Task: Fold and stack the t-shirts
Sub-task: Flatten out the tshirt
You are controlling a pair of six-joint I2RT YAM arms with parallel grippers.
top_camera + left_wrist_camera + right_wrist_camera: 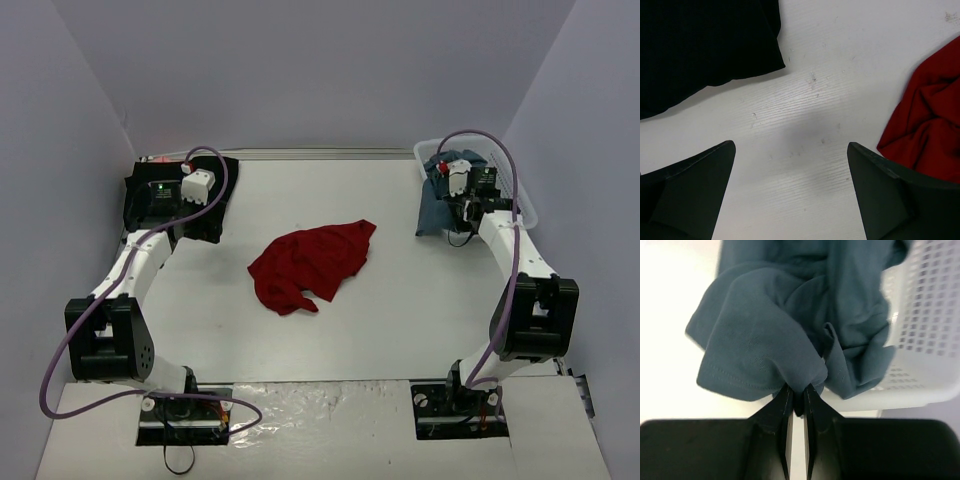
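The robot's right gripper is holding the slate blue-grey t-shirt's overhanging fold (433,214), so it should go on carrying it toward the open basket's bottom (496,159) until the fold clears the basket's rim.
A crumpled dark red t-shirt (312,265) lies mid-table and shows at the right edge of the left wrist view (930,120). A black t-shirt (218,205) (700,45) lies flat at the back left. My left gripper (198,186) (790,155) hovers open beside it over bare table, holding nothing. A slate blue-grey t-shirt (434,210) (770,330) hangs over the side of the white lattice basket (527,208) (930,315). My right gripper (457,186) (796,392) is shut on a bunched fold of that shirt.
The basket stands at the back right corner against the right wall. Grey walls enclose the table on three sides. Both arm bases and their cables sit at the near edge.
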